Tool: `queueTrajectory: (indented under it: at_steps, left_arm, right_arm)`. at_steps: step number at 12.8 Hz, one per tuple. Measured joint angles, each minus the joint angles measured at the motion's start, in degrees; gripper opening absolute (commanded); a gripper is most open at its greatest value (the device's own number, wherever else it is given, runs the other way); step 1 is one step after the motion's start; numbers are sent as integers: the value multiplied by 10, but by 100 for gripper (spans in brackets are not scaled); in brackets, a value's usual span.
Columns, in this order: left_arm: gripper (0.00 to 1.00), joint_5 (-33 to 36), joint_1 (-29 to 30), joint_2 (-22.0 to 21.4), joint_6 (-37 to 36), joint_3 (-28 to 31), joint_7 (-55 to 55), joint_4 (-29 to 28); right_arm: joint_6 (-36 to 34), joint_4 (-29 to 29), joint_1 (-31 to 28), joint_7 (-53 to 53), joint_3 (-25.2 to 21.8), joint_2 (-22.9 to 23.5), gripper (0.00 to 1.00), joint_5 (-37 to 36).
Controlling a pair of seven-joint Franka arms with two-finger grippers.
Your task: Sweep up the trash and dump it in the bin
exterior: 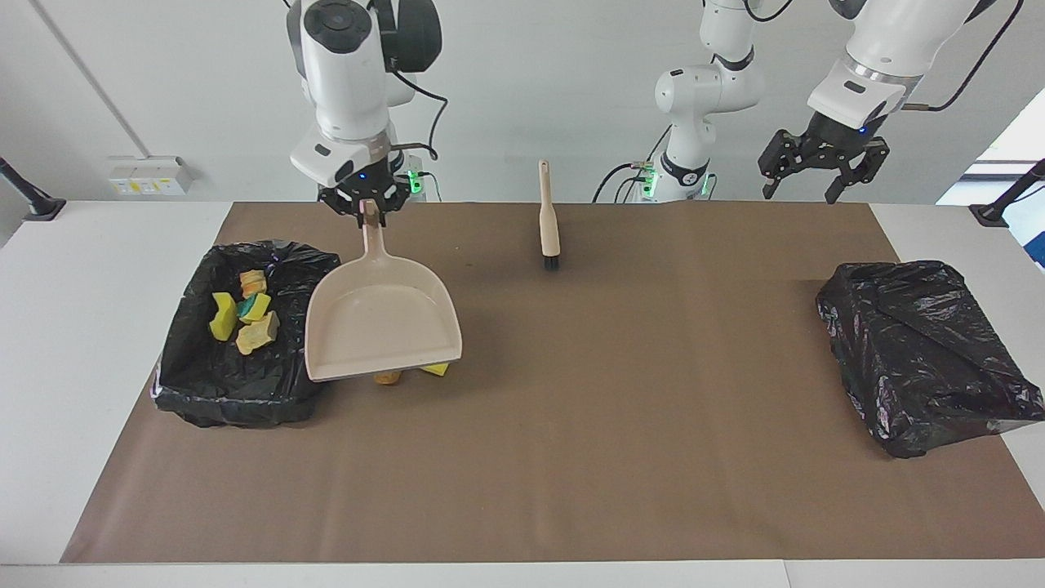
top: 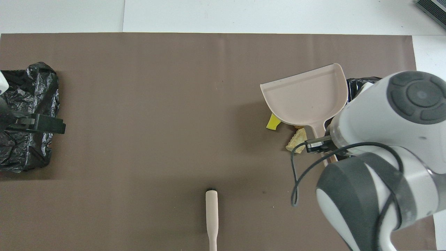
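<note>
The beige dustpan (top: pixel 307 95) is empty and level, and the mat's middle (top: pixel 209 104) is clear. My right gripper should keep going there and let go of the dustpan's handle once the dustpan lies flat.
My right gripper (exterior: pixel 369 211) is shut on the handle of the beige dustpan (exterior: pixel 380 327), which hangs roughly level over the loose trash on the mat. Under the pan's edge an orange-brown scrap (exterior: pixel 388 377) and a yellow scrap (exterior: pixel 435 370) peek out. From overhead the yellow scrap (top: pixel 273 122) and a tan scrap (top: pixel 296 141) show beside the dustpan (top: pixel 306 96). Beside it, at the right arm's end of the table, stands the black-lined bin (exterior: pixel 188 392) holding several yellow and tan scraps (exterior: pixel 245 318). My left gripper (exterior: pixel 804 192) hangs open and empty in the air.
A beige brush (exterior: pixel 549 216) lies on the brown mat near the robots, at the table's middle. A second bin wrapped in a black bag (exterior: pixel 922 351) sits at the left arm's end. My right arm (top: pixel 383 157) hides most of the lined bin from overhead.
</note>
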Motion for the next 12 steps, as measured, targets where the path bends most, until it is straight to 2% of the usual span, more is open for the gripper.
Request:
queueTrajectory:
  at_steps: [2,5,8,12]
  left_arm:
    - [100,0,-12,5,-8,12,0,14]
    - [100,0,-80,12,-17,84,1,33]
    - [100,5,-109,18,-25,102,2,37]
    - [100,9,-109,24,-30,108,2,38]
  right_arm:
    - [44,23,42,101,0,51,0,11]
    - [122,67,92,210,0,142,0,39]
    - [203,96,135,235,-1,214,0,51]
    - [265,108,192,277,-2,274,0,49]
